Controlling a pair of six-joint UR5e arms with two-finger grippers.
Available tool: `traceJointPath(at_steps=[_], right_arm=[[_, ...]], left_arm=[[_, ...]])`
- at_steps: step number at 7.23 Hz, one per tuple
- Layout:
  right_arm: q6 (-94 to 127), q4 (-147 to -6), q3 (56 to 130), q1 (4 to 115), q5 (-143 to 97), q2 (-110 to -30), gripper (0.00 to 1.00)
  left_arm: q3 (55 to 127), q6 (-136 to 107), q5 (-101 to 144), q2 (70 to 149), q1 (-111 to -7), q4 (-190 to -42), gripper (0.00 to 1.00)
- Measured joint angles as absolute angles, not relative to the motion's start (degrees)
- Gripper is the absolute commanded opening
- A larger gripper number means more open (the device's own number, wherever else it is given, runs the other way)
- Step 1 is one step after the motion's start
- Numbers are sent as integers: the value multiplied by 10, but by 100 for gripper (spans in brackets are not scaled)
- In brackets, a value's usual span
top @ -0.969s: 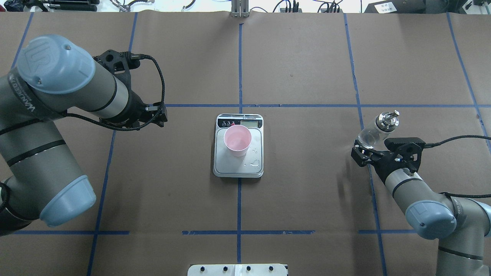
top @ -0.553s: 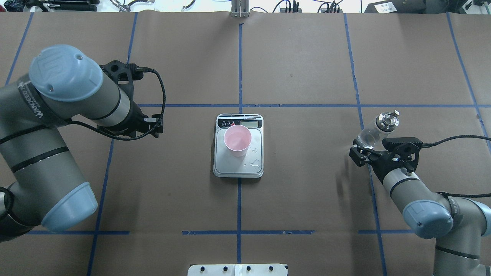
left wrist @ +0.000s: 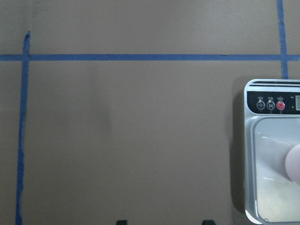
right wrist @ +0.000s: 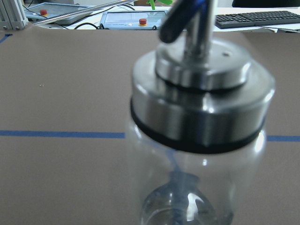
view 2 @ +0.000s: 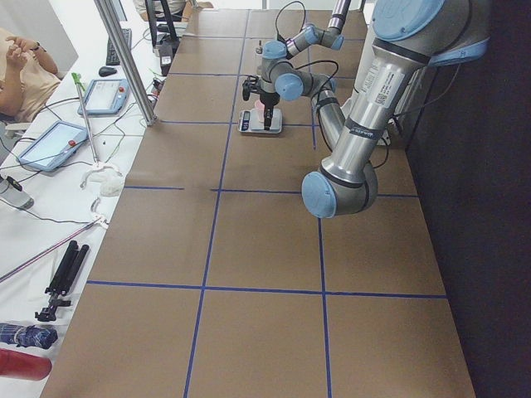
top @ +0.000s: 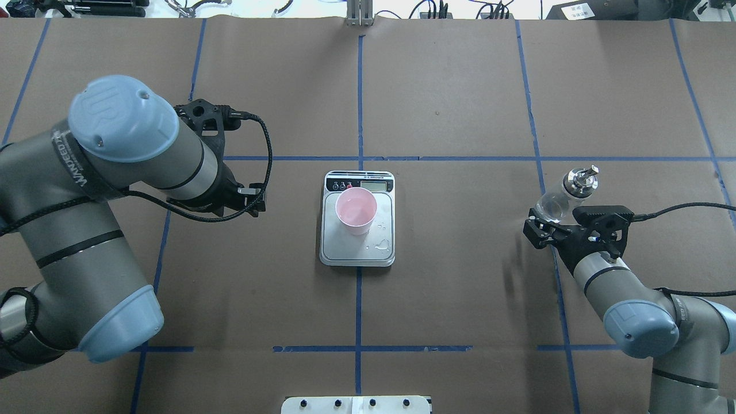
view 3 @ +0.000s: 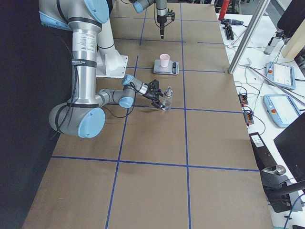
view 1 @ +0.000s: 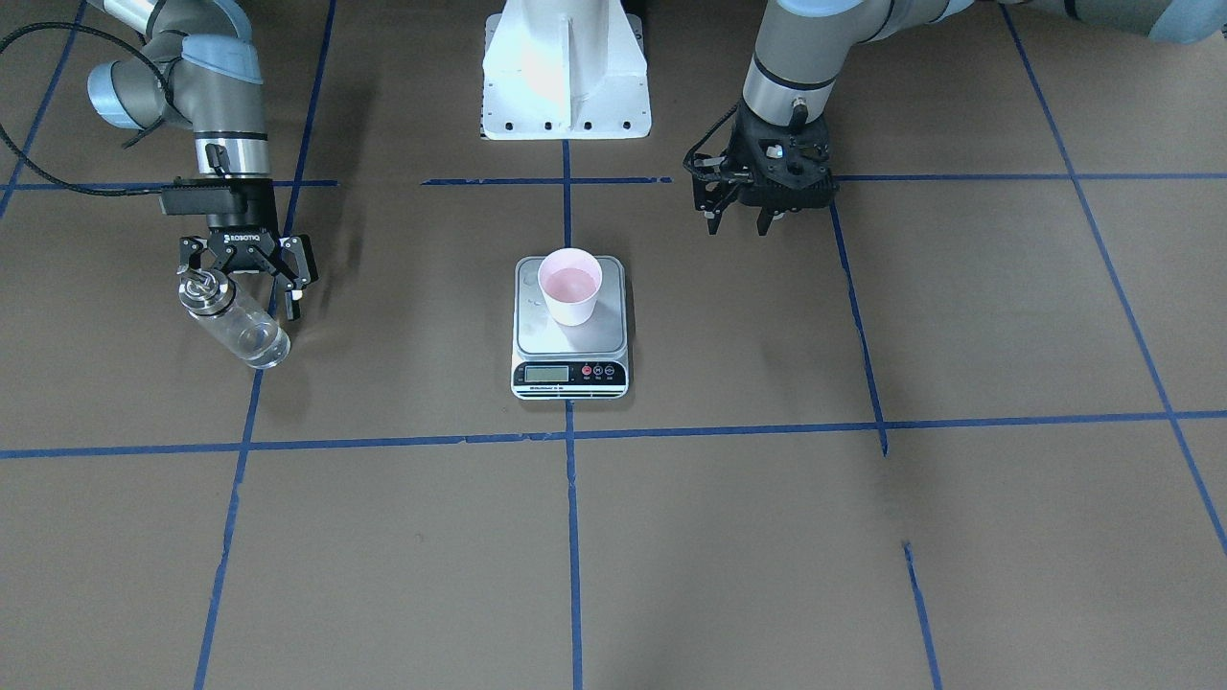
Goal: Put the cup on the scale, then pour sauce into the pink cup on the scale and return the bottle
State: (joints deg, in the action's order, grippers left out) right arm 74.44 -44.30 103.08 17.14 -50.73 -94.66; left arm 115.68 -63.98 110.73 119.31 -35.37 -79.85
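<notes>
The silver cap (view 1: 208, 294) has a thin spout (view 1: 195, 277) on top, so I expect the cap to stay on when I tilt the clear bottle to pour.
The pale pink cup (top: 356, 210) (view 1: 569, 285) stands upright on the steel platform of the scale (top: 357, 253) (view 1: 537, 337) at the table's middle, with a few clear droplets on the platform beside it. The clear bottle (top: 566, 192) (view 1: 235, 321) (view 3: 167, 99) (right wrist: 197, 140) with its silver cap stands upright on the table at the right. My right gripper (top: 545, 225) (view 1: 244, 292) is open just behind it, its fingers spread wide and apart from the glass. My left gripper (view 1: 738, 228) (top: 256, 201) (left wrist: 164, 222) hangs open and empty to the left of the scale.
Blue tape lines grid the brown table cover. The robot's white base (view 1: 566, 67) sits behind the scale. A metal post (view 3: 248, 33) and a bench with tablets (view 3: 281, 76) run along the far side, where a person (view 2: 21, 75) sits.
The left arm has swung, carrying its open gripper nearer the robot and a little toward the scale. The right gripper has shifted slightly left, still close by the bottle. Cup, scale and bottle have not moved.
</notes>
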Motion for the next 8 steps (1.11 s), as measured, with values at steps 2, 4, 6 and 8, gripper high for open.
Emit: traceJointPath(at_steps=[2, 4, 6, 8], right_arm=[[744, -443, 1031, 171, -507, -947, 100], [744, -443, 1031, 171, -507, -947, 100], [744, -443, 1032, 171, -506, -947, 100], [744, -442, 1032, 171, -506, -947, 100]], left_arm=[[1137, -640, 1108, 1210, -345, -800, 0], [1133, -640, 1109, 1218, -344, -804, 0], [1133, -651, 1110, 1222, -344, -815, 0], [1133, -699, 1110, 1223, -343, -839, 69]])
